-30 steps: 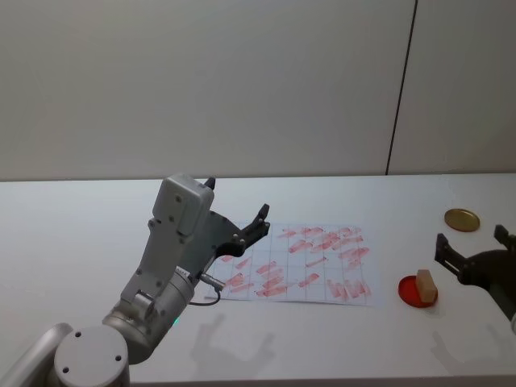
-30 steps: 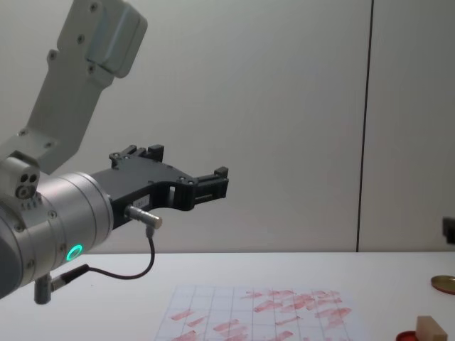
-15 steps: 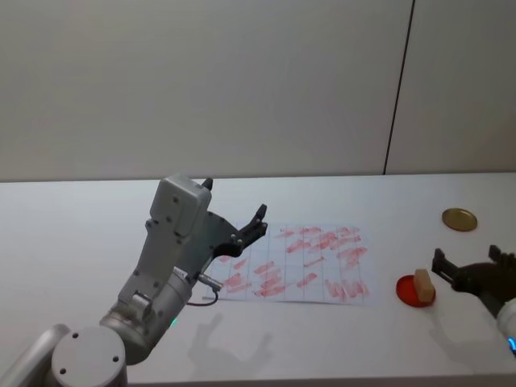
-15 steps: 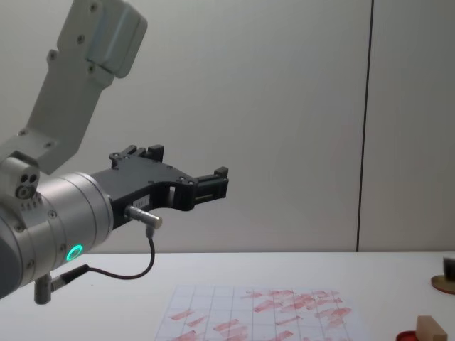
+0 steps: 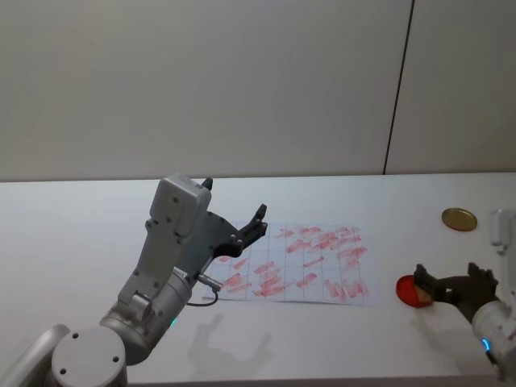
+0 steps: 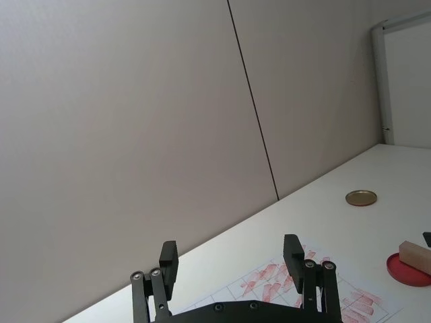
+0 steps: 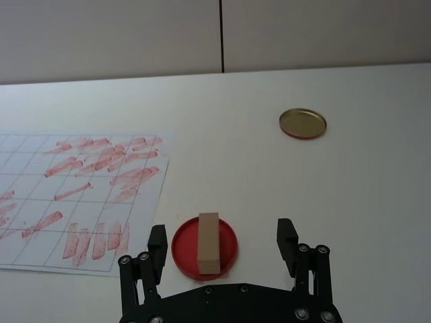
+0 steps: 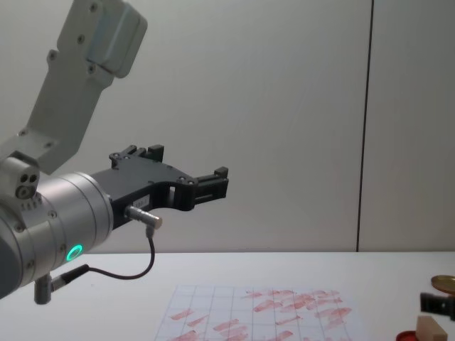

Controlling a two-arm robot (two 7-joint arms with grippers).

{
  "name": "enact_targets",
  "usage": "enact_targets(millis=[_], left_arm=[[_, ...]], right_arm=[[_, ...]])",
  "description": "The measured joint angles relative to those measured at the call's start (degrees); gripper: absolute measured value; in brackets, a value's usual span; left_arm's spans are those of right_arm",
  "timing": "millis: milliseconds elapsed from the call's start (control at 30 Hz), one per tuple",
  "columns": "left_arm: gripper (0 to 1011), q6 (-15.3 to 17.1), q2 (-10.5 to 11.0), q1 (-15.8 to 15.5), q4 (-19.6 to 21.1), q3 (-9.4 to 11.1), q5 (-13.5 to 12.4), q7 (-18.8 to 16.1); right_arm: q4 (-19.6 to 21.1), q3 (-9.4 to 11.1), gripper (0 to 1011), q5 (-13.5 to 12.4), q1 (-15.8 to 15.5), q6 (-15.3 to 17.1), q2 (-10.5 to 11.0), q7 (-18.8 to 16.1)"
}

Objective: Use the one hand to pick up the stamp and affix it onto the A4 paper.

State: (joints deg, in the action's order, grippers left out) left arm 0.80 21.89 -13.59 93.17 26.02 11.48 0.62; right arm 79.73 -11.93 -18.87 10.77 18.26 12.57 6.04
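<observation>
The stamp (image 8: 430,329) rests on the red disc next to narrow red marks (image 8: 268,305), so it will leave a narrow red mark when the robot pushes it down.
The stamp (image 7: 209,243), a small pale wooden block, lies on a flat red disc (image 7: 185,245) just right of the A4 paper (image 7: 67,182), a gridded white sheet with many red marks. My right gripper (image 7: 222,234) is open and low over the table, its fingers still above and short of the stamp. From the head camera the right gripper (image 5: 451,274) covers most of the stamp on the red disc (image 5: 407,292). In the chest view the stamp (image 8: 429,328) sits at the lower right corner. My left gripper (image 5: 236,199) hangs open and empty above the paper's (image 5: 298,266) left part.
A gold-brown round disc (image 5: 458,218) lies on the white table behind the red disc, seen also from the right wrist as the gold disc (image 7: 303,123). The large grey left arm (image 8: 57,227) with its cable stands raised at the left. A plain wall closes the back.
My right gripper has come in from the right and lowered towards the stamp, its fingers still above it. The left arm, stamp and paper have not moved.
</observation>
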Motion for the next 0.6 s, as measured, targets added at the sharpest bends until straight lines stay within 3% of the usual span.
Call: enact_targets(millis=[500,600], left_arm=[[993,0.0,0.0,0.0,0.0,0.0,0.0,0.0],[993,0.0,0.0,0.0,0.0,0.0,0.0,0.0]], right_arm=[[-8.1,-1.0,998,0.9,4.0,0.1,-2.7,0.0],[-9.4,-1.1,941,1.0,4.6,-0.2,-3.1,-0.2]])
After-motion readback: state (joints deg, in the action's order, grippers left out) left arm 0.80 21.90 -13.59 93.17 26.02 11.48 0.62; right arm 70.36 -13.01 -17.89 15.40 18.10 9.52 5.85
